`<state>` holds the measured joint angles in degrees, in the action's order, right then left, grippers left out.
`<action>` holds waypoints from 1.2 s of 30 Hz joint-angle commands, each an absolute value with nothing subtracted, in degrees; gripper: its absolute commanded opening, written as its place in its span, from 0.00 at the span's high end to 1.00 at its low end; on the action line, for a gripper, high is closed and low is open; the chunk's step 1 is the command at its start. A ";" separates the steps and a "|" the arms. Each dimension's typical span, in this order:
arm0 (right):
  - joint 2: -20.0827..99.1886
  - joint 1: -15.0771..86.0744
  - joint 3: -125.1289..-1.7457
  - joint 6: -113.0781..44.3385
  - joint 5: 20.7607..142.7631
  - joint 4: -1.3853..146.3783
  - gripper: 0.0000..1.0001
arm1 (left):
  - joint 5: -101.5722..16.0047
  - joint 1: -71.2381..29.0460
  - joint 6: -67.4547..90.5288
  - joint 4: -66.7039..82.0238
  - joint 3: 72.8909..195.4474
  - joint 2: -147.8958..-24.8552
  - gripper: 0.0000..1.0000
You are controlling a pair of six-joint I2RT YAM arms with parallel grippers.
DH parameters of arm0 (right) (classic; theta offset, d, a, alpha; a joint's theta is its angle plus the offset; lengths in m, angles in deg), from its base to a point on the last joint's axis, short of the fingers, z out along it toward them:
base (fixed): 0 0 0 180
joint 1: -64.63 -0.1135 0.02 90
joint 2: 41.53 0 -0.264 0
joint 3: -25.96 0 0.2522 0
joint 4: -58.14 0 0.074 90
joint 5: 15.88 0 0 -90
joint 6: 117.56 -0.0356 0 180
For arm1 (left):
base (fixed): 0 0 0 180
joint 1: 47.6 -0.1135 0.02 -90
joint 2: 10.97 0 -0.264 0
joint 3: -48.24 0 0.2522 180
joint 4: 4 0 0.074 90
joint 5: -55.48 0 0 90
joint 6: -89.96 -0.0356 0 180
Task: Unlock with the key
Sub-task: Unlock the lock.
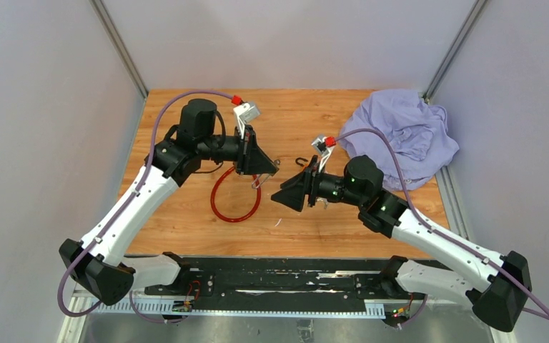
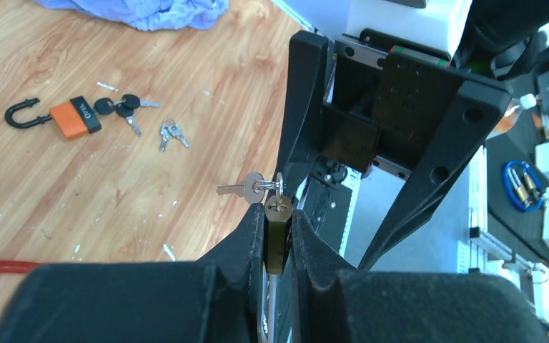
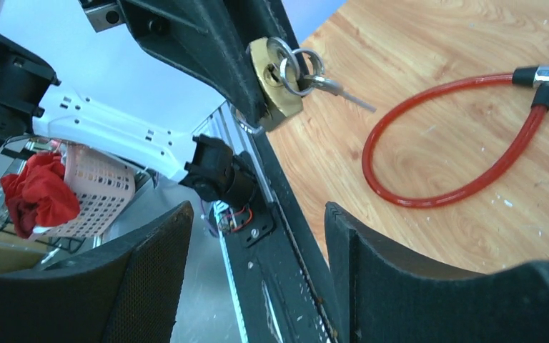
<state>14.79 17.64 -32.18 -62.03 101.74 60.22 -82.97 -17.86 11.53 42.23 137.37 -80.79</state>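
My right gripper should take the padlock from its keyhole end (image 3: 283, 107) and my left gripper should move away, because the padlock's shackle points back under my left gripper.
My left gripper (image 2: 279, 214) is shut on a small brass padlock (image 2: 277, 239), held above the table with its keyhole end pointing outward. A key ring hangs at that end, and a silver key (image 2: 239, 189) sticks out sideways from it. From the right wrist view, the same padlock (image 3: 275, 82) and key (image 3: 336, 89) show between the left fingers. My right gripper (image 3: 257, 214) is open and empty, a short way in front of the padlock. In the top view the left gripper (image 1: 271, 170) and right gripper (image 1: 280, 196) face each other near the table's middle.
A red cable loop (image 1: 234, 196) lies on the wood under the left gripper. An orange padlock (image 2: 75, 118) with an open black shackle and black-headed keys lies nearby, beside loose silver keys (image 2: 171, 133). A purple cloth (image 1: 400, 136) is heaped at the back right.
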 commanded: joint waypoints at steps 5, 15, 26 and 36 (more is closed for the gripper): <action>16.37 16.23 -34.62 -61.41 98.03 53.69 0.32 | -90.04 -18.63 24.07 31.83 133.33 -79.50 1.00; 18.01 19.17 -34.87 -68.03 110.94 46.23 0.38 | -96.06 -19.17 31.98 26.33 129.87 -78.86 1.00; 22.01 19.10 -30.32 -76.63 107.88 31.27 0.54 | -97.09 -19.25 37.05 20.57 128.65 -78.04 1.00; 21.35 19.07 -28.87 -78.07 107.96 25.79 0.99 | -97.20 -19.29 37.49 20.40 128.68 -77.97 0.98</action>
